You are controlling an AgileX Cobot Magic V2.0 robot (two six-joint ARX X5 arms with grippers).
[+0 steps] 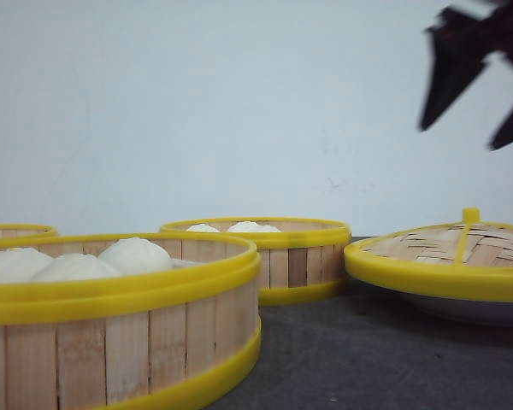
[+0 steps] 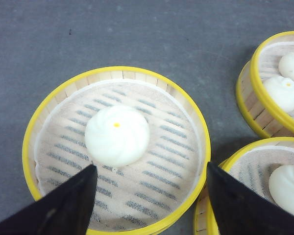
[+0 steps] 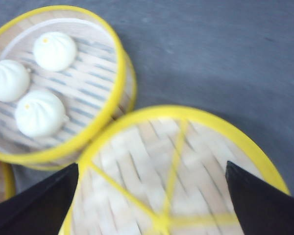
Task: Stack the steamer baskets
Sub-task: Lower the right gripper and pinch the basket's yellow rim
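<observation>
The middle basket (image 1: 297, 266) will rest flush over the near basket's white buns (image 1: 137, 256) when I lower it there, because the buns stay inside the near basket's yellow rim.
In the front view three steamer baskets stand on the dark table: a near one (image 1: 154, 342) with three white buns, a middle one (image 1: 301, 266) and a sliver of one at the far left (image 1: 17, 231). My left gripper (image 2: 151, 165) is open and hovers over a basket (image 2: 202, 147) holding a single bun (image 2: 116, 135); one finger is above its mesh floor, the other past its rim. My right gripper (image 1: 458, 137) hangs high at the right, open and holding nothing. In the right wrist view that gripper (image 3: 152, 165) is above the woven lid (image 3: 152, 161), beside a three-bun basket (image 3: 118, 83).
The domed woven lid (image 1: 445, 256) with yellow rim and knob rests on a white plate (image 1: 462, 309) at the right. Two more baskets (image 2: 245, 93) (image 2: 210, 215) crowd close to the single-bun basket. Grey tabletop (image 2: 137, 34) lies beyond it.
</observation>
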